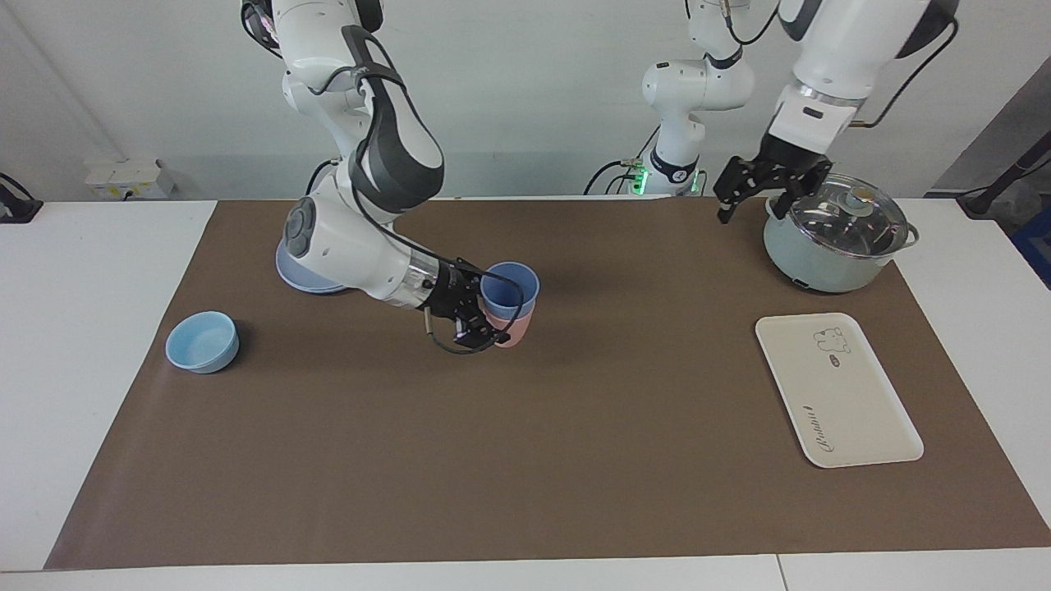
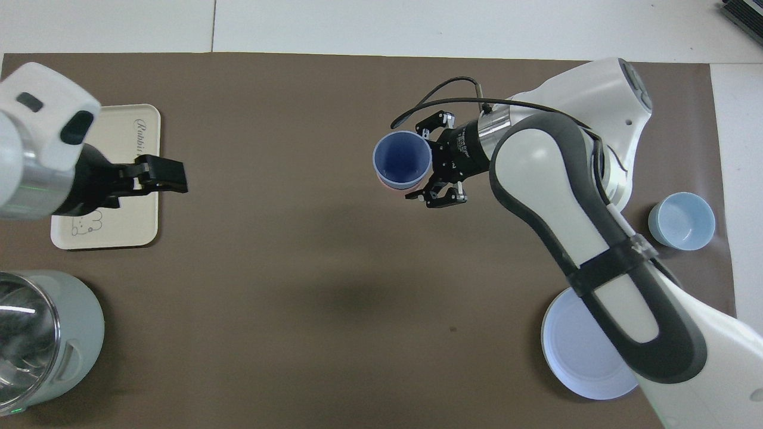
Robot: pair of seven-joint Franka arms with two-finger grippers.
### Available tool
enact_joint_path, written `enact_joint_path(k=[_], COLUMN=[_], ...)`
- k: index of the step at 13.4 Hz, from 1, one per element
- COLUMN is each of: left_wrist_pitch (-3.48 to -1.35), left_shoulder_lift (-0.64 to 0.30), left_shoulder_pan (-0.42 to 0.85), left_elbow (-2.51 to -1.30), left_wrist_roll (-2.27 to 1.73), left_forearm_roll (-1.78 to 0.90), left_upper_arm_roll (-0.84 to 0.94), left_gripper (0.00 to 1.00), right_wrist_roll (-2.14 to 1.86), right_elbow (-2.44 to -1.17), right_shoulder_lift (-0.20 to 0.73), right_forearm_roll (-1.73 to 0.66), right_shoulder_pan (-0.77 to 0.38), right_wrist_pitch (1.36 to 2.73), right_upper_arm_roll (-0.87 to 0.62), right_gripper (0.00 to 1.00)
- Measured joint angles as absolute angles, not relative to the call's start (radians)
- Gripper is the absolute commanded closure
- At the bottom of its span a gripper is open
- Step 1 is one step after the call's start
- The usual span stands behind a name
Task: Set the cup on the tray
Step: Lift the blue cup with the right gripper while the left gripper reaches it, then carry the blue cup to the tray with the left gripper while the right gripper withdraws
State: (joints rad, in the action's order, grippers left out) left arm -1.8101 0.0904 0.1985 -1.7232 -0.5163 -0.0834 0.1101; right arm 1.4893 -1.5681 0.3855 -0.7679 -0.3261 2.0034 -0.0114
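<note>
My right gripper should hold the salmon-pink tumbler (image 1: pixel 516 317), which has the blue cup nested in it, while my left gripper pulls the cup (image 2: pixel 402 157) out for the tray.
The periwinkle-blue cup (image 1: pixel 509 286) is nested in a salmon-pink tumbler (image 1: pixel 517 331), held by my right gripper in the air above the brown mat. It also shows in the overhead view (image 2: pixel 402 158). My right gripper (image 1: pixel 486 308) is closed on the two stacked cups, and its fingers hold the pink tumbler below the blue cup's rim (image 2: pixel 426 159). The cream-white tray (image 1: pixel 854 410) lies flat and bare toward the left arm's end of the table. My left gripper (image 1: pixel 751 205) is open and empty, raised in the air beside the pot; in the overhead view it hangs over the tray (image 2: pixel 173 179).
A grey-green pot (image 1: pixel 829 238) with a glass lid stands nearer the robots than the tray. A round blue plate (image 1: pixel 296 279) lies under the right arm. A light-blue bowl (image 1: pixel 202 341) sits toward the right arm's end of the table.
</note>
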Motion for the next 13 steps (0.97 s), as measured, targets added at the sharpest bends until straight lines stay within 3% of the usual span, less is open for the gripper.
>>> enact_joint_path(k=[3,8,12,13], left_wrist_pitch=[-2.031,-2.187,-2.3,-2.314], left_shoulder_lift=[0.109,0.097,0.048,0.024], left_shoulder_pan=[0.33,0.415,0.468,0.479], left_elbow=[-1.831,-1.861,-1.862,-1.862], left_wrist_roll=[-0.782,-0.9,-0.954,-0.959], left_forearm_roll=[-0.083,-0.084,-0.084,-0.084], left_upper_arm_roll=[0.117,0.114,0.113,0.113], left_gripper=[0.02,0.25,0.31,0.41], right_wrist_roll=[1.533,1.534,1.534,1.534], right_elbow=[-1.568,-1.568,-1.568,-1.568], right_shoulder_lift=[0.375,0.367,0.367,0.367], right_forearm_roll=[-0.768,-0.768,-0.768,-0.768], right_shoulder_pan=[-0.373,-0.374,-0.375,-0.374], right_wrist_pitch=[2.024,2.024,2.024,2.026], right_upper_arm_roll=[-0.011,-0.008,-0.008,-0.007], right_gripper=[1.0,1.0,1.0,1.0])
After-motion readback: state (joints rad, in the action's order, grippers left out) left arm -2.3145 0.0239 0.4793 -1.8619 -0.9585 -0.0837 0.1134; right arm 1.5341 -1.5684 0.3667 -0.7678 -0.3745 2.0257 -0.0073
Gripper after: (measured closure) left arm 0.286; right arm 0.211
